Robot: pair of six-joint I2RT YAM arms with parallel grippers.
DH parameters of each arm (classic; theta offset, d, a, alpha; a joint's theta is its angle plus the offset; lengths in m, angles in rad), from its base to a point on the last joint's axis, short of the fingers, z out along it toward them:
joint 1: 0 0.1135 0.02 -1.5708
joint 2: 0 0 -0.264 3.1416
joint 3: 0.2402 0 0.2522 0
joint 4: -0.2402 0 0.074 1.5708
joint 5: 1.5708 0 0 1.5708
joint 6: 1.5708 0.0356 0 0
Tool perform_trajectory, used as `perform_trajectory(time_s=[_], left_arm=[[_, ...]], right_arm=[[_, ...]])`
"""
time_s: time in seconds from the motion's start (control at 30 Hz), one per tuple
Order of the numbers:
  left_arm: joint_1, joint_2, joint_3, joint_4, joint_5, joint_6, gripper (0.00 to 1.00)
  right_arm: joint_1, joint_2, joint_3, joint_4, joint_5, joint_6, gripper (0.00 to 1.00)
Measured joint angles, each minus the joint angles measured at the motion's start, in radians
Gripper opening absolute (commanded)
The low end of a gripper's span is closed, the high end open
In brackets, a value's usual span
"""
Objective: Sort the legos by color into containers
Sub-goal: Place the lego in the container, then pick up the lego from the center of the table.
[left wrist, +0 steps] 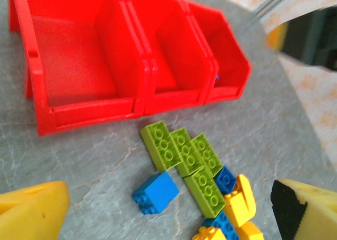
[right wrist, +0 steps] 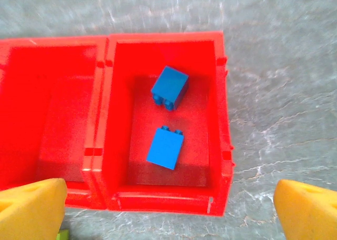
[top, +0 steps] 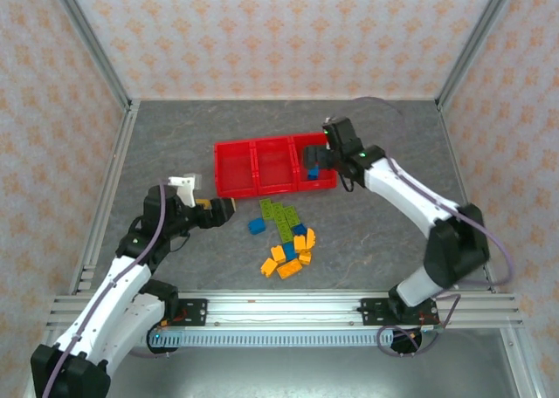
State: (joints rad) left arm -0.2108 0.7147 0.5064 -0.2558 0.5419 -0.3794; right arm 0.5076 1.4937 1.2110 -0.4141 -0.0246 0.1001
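The lone blue lego [top: 257,227] is on the left gripper's side, so next the right gripper clears the blue legos' compartment [top: 314,174] to let the left gripper bring that lego there.
The red three-compartment containers [top: 236,191] stand at the table's middle back. My right gripper [top: 313,158] hangs open over the right compartment [right wrist: 221,119], where two blue legos [right wrist: 169,86] [right wrist: 165,148] lie loose on the floor. The other two compartments look empty. In front of the tray lies a pile of legos [top: 286,239]: several green ones [left wrist: 184,156] side by side, a lone blue one [left wrist: 155,191], and yellow ones [left wrist: 239,200] with more blue among them. My left gripper [left wrist: 168,221] is open, raised beside the pile's left, its yellow fingers [left wrist: 31,211] wide apart around nothing.
Metal frame rails [top: 96,206] and patterned walls close in the grey table on three sides. A rail with the arm bases [top: 279,306] runs along the near edge. Bare tabletop lies left and right of the tray and pile.
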Motion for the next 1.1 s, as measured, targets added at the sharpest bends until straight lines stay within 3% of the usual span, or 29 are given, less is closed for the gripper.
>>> perform_trajectory(time_s=[0.13,0.23,0.47,0.6,0.73,0.9,1.1], left_arm=[[-0.01,0.057,0.019,0.003,-0.005,0.07,0.99],[-0.066,0.141,0.072,-0.01,-0.065,0.149,0.99],[-0.172,0.229,0.211,-0.09,-0.168,0.473,0.99],[-0.241,0.264,0.239,-0.139,-0.188,0.681,0.99],[-0.301,0.354,0.238,-0.177,-0.214,0.801,0.96],[-0.332,0.502,0.238,-0.186,-0.237,0.85,0.85],[-0.358,0.628,0.238,-0.173,-0.294,0.859,0.84]], right_arm=[[0.0,-0.204,-0.123,0.048,0.005,0.0,1.0],[0.0,-0.343,-0.225,0.072,0.011,-0.003,1.0],[0.0,-0.571,-0.4,0.155,0.067,-0.008,1.0],[0.0,-0.599,-0.411,0.201,0.127,0.0,1.0],[-0.001,-0.589,-0.411,0.215,0.153,0.017,1.0],[-0.001,-0.586,-0.433,0.225,0.161,0.038,1.0],[-0.001,-0.586,-0.457,0.228,0.164,0.05,1.0]])
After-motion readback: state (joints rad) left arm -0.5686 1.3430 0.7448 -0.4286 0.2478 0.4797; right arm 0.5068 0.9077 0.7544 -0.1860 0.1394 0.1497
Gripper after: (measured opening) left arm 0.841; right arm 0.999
